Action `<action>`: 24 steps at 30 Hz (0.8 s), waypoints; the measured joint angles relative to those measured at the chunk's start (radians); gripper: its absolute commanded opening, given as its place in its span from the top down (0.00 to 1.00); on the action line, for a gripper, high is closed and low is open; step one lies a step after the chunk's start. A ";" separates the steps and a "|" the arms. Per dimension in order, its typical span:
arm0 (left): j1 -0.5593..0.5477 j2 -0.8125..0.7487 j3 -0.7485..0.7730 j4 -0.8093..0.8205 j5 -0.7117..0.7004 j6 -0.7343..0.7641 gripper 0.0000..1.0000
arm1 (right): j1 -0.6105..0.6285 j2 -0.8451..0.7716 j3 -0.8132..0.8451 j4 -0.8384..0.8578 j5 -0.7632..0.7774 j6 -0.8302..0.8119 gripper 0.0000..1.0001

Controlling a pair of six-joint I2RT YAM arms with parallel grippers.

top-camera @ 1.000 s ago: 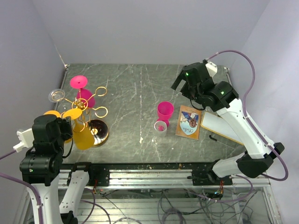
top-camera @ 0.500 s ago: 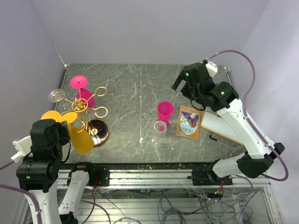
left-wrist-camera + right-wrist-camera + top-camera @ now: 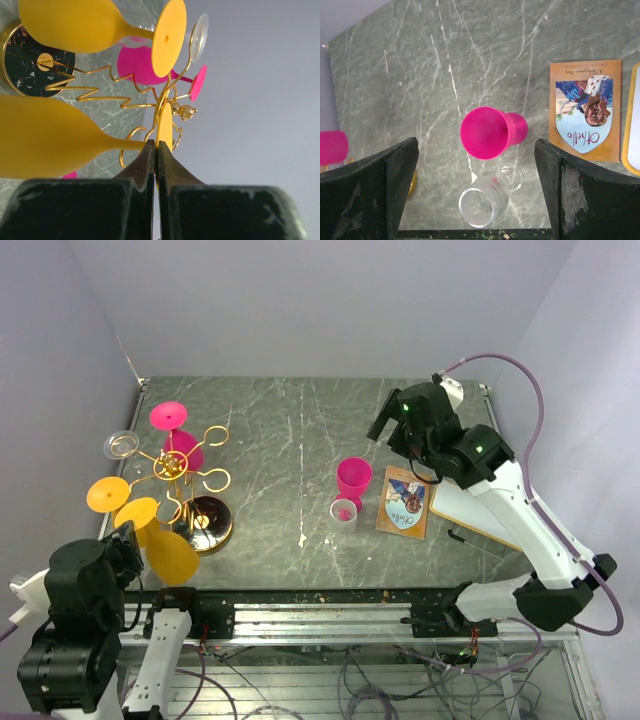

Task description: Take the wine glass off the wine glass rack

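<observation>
My left gripper is on the yellow wine glass's foot (image 3: pixel 137 512) and the glass's bowl is free, so my right gripper should keep going toward the bowl's rim (image 3: pixel 178 576) and close there.
The gold wire wine glass rack (image 3: pixel 186 472) stands at the left on its round disc base (image 3: pixel 208 524). A pink glass (image 3: pixel 181 448), a yellow glass foot (image 3: pixel 107 492) and a clear glass foot (image 3: pixel 122 445) hang on its arms. My left gripper (image 3: pixel 130 532) is shut on the foot (image 3: pixel 166 125) of a yellow wine glass (image 3: pixel 168 552), held tilted at the rack's near-left side. In the left wrist view, the bowl (image 3: pixel 45 137) is at the left and the rack (image 3: pixel 165 95) behind. My right gripper (image 3: pixel 476 160) is open and empty, high over the table's middle right.
A pink glass (image 3: pixel 353 478) and a clear glass (image 3: pixel 343 512) stand upright on the table under the right gripper. A picture card (image 3: pixel 405 500) and a white board with a yellow rim (image 3: pixel 470 512) lie to their right. Grey walls close in the left and back.
My left arm has pulled back toward the near left, carrying the yellow glass out from the rack. The right arm has shifted only slightly.
</observation>
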 measured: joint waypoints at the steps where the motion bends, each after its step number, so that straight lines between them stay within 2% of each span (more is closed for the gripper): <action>1: 0.000 -0.016 0.000 -0.004 0.003 0.000 0.93 | 0.000 -0.024 -0.036 0.026 -0.016 -0.017 0.00; 8: 0.000 -0.078 0.031 -0.026 0.075 0.039 0.93 | -0.002 -0.263 -0.266 0.263 -0.168 -0.148 0.00; 15: -0.001 -0.145 0.057 -0.016 0.239 0.067 0.93 | -0.002 -0.318 -0.275 0.387 -0.295 -0.238 0.00; 19: -0.001 -0.202 0.009 0.073 0.349 0.088 0.93 | -0.002 -0.296 -0.275 0.427 -0.425 -0.278 0.00; 24: -0.002 -0.266 -0.116 0.272 0.474 0.124 0.93 | -0.002 -0.283 -0.277 0.484 -0.560 -0.277 0.00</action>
